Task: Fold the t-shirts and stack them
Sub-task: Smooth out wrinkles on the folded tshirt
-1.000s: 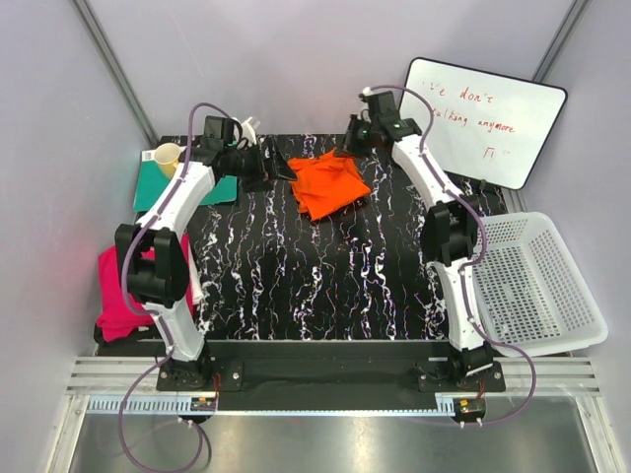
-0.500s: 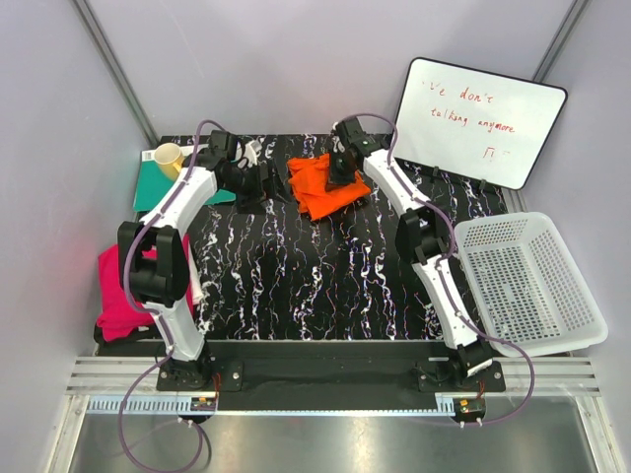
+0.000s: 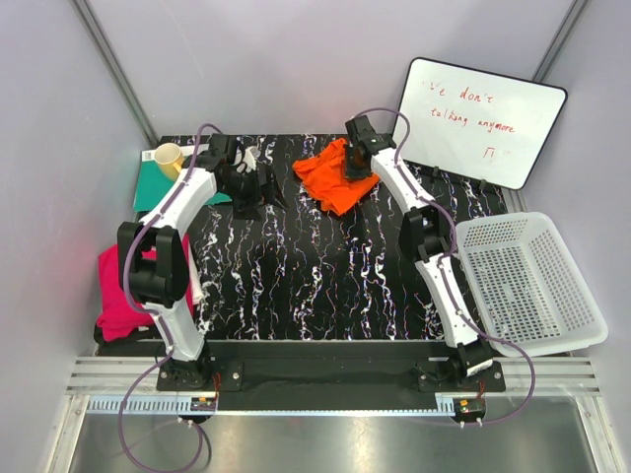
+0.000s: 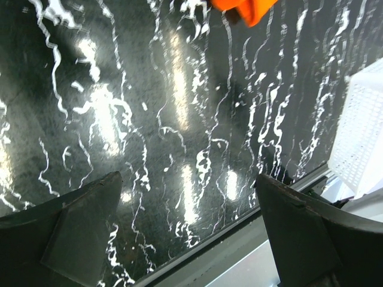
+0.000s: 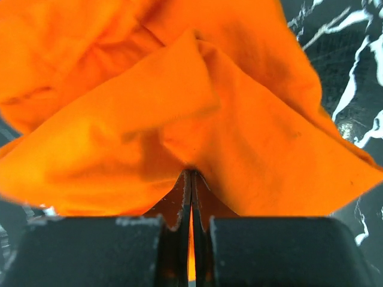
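Observation:
Next, I pull the held fold toward my base with my right gripper and spread the t-shirt over the clear middle [image 3: 335,246] before folding, because the orange t-shirt [image 3: 326,175] lies bunched against the table's far edge.
The orange t-shirt [image 3: 331,177] lies bunched at the back middle of the black marbled table. It fills the right wrist view [image 5: 179,107]. My right gripper [image 3: 356,164] is shut on a fold of it at its right edge [image 5: 191,179]. The magenta-pink t-shirt [image 3: 123,296] lies folded at the table's front left, beside the left arm's base. My left gripper [image 3: 254,187] is open and empty, to the left of the orange shirt, with bare table between its wide-apart fingers [image 4: 72,221]. A corner of the orange shirt [image 4: 242,7] shows at the top of the left wrist view.
A yellow mug [image 3: 168,156] stands on a teal-green mat [image 3: 156,187] at the back left. A white perforated basket [image 3: 537,286] sits at the right, also in the left wrist view [image 4: 362,137]. A whiteboard [image 3: 481,118] leans at the back right.
My right gripper came in from the right onto the orange shirt, shut on it and drew it up and right, bunching it. My left gripper stayed open and moved a little toward the front.

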Available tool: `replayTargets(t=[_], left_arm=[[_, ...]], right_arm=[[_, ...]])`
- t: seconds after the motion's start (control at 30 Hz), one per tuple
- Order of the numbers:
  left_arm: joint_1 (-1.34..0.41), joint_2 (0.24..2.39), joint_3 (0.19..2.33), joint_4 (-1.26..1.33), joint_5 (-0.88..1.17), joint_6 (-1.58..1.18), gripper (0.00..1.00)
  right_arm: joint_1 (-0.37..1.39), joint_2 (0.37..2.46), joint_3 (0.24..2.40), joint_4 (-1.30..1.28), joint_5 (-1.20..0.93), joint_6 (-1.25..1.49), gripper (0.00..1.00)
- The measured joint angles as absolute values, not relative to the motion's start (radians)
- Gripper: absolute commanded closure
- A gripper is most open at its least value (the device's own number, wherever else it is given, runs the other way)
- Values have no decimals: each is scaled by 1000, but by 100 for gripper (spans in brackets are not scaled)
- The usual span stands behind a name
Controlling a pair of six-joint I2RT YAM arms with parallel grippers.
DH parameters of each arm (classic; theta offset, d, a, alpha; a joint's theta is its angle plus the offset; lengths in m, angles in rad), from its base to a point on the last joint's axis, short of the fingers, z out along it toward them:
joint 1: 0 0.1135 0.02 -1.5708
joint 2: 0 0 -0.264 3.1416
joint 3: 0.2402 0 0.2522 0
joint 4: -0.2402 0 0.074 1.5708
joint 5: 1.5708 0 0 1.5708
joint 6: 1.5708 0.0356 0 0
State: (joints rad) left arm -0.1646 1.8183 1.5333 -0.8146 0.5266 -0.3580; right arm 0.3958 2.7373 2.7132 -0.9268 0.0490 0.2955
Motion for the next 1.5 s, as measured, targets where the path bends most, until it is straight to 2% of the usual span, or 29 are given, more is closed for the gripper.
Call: replayTargets(t=[0.23,0.57,0.77,0.93,1.27,1.47,1.5], left_arm=[[-165,1805,1510,-836,503,-357,1],[-165,1777,1496,-836,496,-332,1],[-175,1766,1476,-838,498,-298,1],[-198,1762,1456,-838,505,-269,1],[-311,1760,1446,-834,529,-235,1],[-441,1820,1527,-840,541,-235,4],[-456,1843,1550,-836,543,-233,5]], right_arm=[[415,2630,2465,-903,-7,234,100],[635,2236,1799,-946,-111,192,100],[647,2062,1527,-1062,-59,231,100],[636,2070,1557,-1124,105,250,100],[635,2337,2047,-1136,358,194,100],[633,2275,2077,-1143,467,206,92],[627,2239,2056,-1143,489,216,85]])
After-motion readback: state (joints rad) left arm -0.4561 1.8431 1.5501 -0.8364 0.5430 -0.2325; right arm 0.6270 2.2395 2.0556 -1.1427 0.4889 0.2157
